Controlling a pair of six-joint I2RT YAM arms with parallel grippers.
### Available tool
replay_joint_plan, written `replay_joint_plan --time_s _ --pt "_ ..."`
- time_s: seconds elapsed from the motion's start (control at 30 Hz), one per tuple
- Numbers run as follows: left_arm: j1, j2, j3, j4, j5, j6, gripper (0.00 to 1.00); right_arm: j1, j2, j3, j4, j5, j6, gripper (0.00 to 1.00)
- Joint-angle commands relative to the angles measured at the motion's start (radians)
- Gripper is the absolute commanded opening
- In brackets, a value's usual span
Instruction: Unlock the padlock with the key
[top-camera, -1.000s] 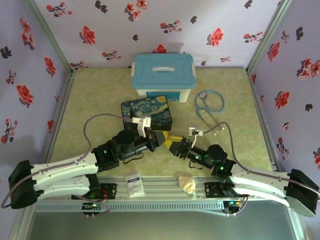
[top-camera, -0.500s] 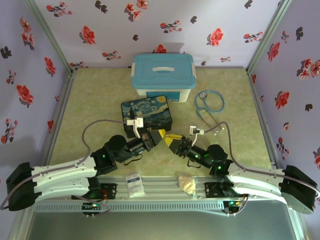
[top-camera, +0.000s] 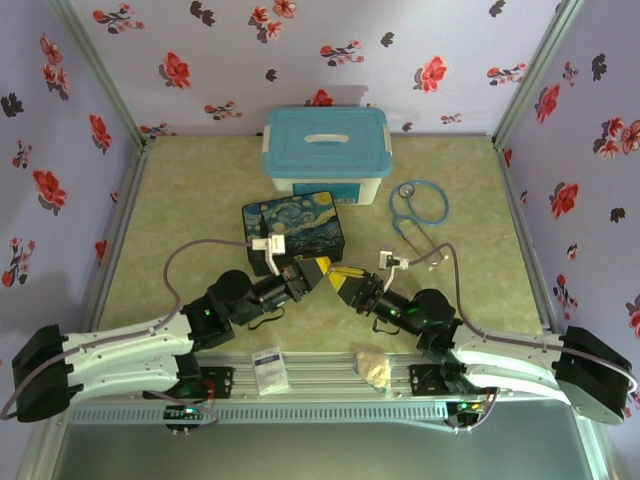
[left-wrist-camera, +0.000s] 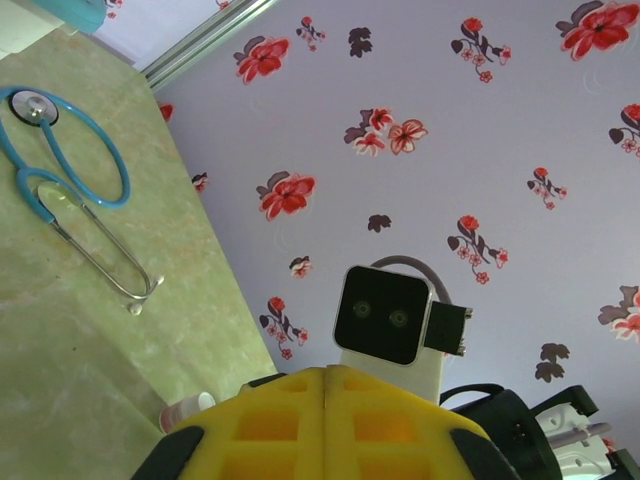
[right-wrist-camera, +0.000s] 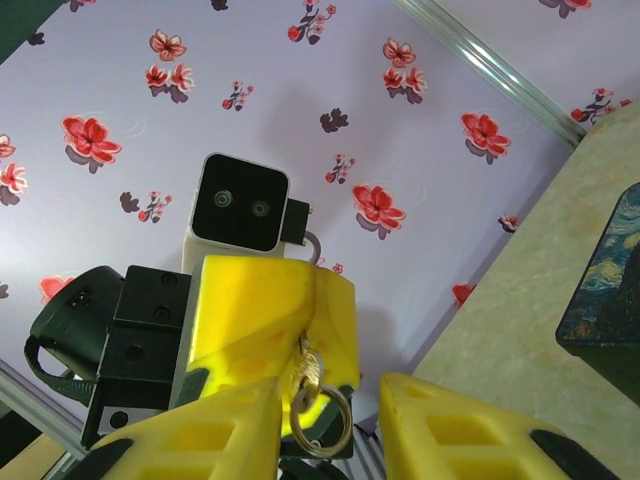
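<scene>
My left gripper covers the key's blade, so my right gripper should take the key by its ring end, freeing my left gripper to steady the padlock.
Above the table's middle, my two grippers meet tip to tip. My left gripper is shut, its yellow fingers pressed together. From the right wrist view, a tiny brass key sticks out of the left gripper's seam, with its thin silver loop hanging below. My right gripper is open. Its two yellow fingers stand either side of that loop without touching it.
The starry-night box lies just behind the grippers, with a blue-lidded bin behind it. A blue stethoscope lies at the right. A white packet and a tan lump rest on the front rail. A small white cylinder stands on the table.
My left arm has drawn back and its gripper has shifted a little toward the box. The right gripper has followed, keeping its fingers around the hanging loop.
</scene>
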Motion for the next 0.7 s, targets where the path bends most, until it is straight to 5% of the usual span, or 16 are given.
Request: replay_joint_plan --time_s 0.0,0.53,0.67 --pt "0.002 0.014 0.004 0.049 0.013 -0.012 0.00 -0.004 0.003 -0.005 0.060 -0.014 0.005 0.29" --pt "0.006 0.034 -0.029 0.081 -0.005 -0.037 0.00 -0.003 -0.070 -0.035 0.024 0.017 -0.010 0.00" --pt "0.013 -0.008 -0.025 0.018 -0.046 -0.001 0.53 -0.003 -0.115 -0.033 -0.067 0.045 -0.020 0.00"
